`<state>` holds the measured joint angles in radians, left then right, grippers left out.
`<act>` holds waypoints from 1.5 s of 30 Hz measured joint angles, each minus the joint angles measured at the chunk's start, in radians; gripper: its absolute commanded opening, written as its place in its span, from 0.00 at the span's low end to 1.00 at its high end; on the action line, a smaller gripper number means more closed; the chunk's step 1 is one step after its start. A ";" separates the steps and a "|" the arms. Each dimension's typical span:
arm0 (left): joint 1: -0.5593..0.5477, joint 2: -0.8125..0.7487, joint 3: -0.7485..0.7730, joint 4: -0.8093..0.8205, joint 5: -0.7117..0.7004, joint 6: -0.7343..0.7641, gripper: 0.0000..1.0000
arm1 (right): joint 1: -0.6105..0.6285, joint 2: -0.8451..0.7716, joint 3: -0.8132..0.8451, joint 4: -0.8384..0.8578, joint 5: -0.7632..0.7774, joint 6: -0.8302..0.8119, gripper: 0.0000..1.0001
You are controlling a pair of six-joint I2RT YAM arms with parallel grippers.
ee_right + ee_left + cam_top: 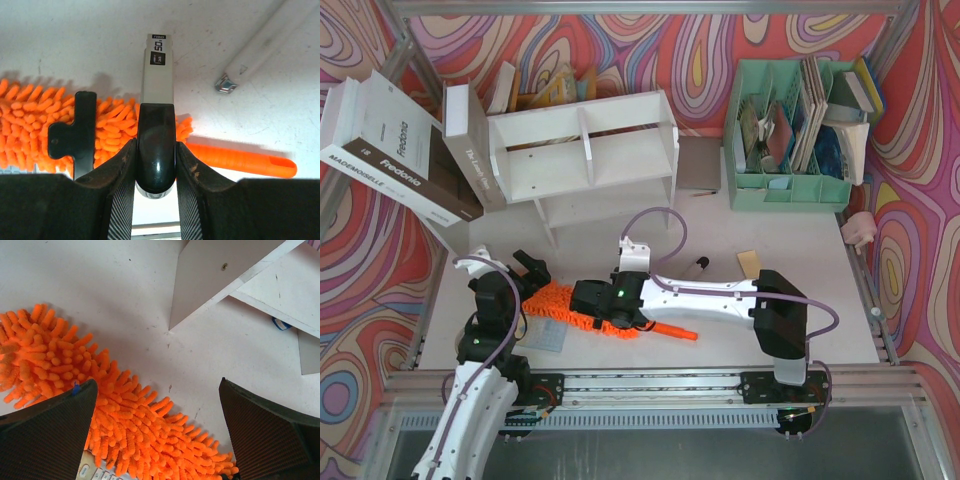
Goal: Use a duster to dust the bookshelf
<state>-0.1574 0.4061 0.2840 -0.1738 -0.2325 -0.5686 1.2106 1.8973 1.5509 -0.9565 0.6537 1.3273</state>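
Note:
The duster has open tabletop (665, 258) behind it and the stapler over its fluff (157, 95). My right gripper should go on moving forward, toward the bookshelf, and let go of the stapler clear of the duster.
The orange fluffy duster (555, 300) lies flat on the table in front of the white bookshelf (585, 150), its thin orange handle (675, 330) pointing right. My left gripper (532, 268) hangs open over the fluffy left end, and in the left wrist view the duster (125, 410) lies between and below the wide-apart fingers (45, 440). My right gripper (156, 145) hovers where fluff (30, 120) meets handle (240, 160). It is shut on a grey-and-black stapler, not on the duster.
Large books (390, 150) lean left of the shelf, and a mint-green organiser (790, 140) stands at the back right. A grey keypad device (545, 338) lies partly under the duster. A small pen-like thing (701, 264) and a tan scrap (748, 262) lie mid-table.

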 measured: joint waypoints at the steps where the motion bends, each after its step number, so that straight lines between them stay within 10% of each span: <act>1: 0.000 0.001 0.000 0.002 0.000 0.000 0.98 | 0.000 0.000 0.002 -0.018 0.012 0.019 0.10; 45: 0.000 0.008 0.000 0.013 0.000 0.000 0.98 | -0.232 0.057 -0.043 0.010 0.066 0.101 0.17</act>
<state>-0.1574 0.4145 0.2840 -0.1612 -0.2325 -0.5686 0.9791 1.9545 1.5078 -0.9470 0.7193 1.4281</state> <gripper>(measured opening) 0.983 0.364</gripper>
